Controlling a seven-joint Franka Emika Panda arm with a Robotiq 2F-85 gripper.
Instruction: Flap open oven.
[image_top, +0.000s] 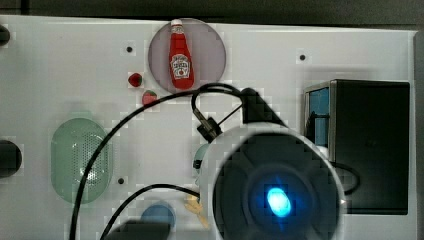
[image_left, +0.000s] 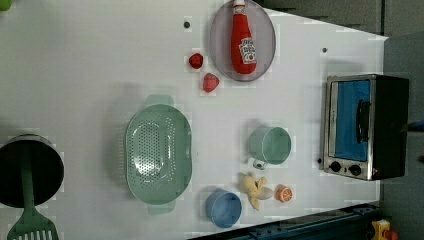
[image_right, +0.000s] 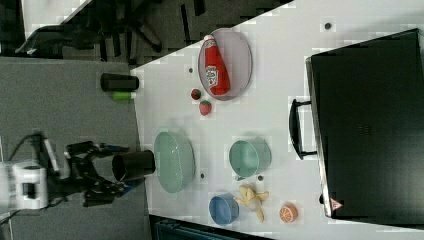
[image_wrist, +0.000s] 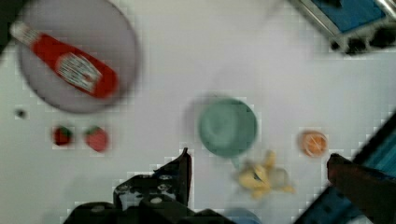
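Observation:
I expect the door to swing down and outward when I pull, because the black bar handle (image_left: 363, 120) runs along the top of the blue glass door (image_left: 347, 118).
The oven (image_left: 365, 127) is a black box with a silver front frame at the left view's right edge of the white table. Its blue glass door (image_left: 352, 120) stands shut, with the black bar handle (image_right: 295, 131) sticking out in front. In the top view, the oven (image_top: 372, 145) lies just right of my arm's round wrist body (image_top: 277, 187), which hovers above the table. In the wrist view, my gripper (image_wrist: 259, 161) is open wide, one black finger (image_wrist: 183, 170) on each side, with nothing between them. It hangs above a green mug (image_wrist: 227, 127) and a banana peel (image_wrist: 261, 176). The oven's knob corner (image_wrist: 352, 28) shows far off.
A ketchup bottle (image_left: 243, 40) lies on a grey plate (image_left: 220, 47), beside two strawberries (image_left: 210, 82). A green colander (image_left: 158, 154), blue bowl (image_left: 223, 208), half orange (image_left: 284, 193) and a black pot (image_left: 30, 170) holding a green spatula share the table. Bare table lies before the oven door.

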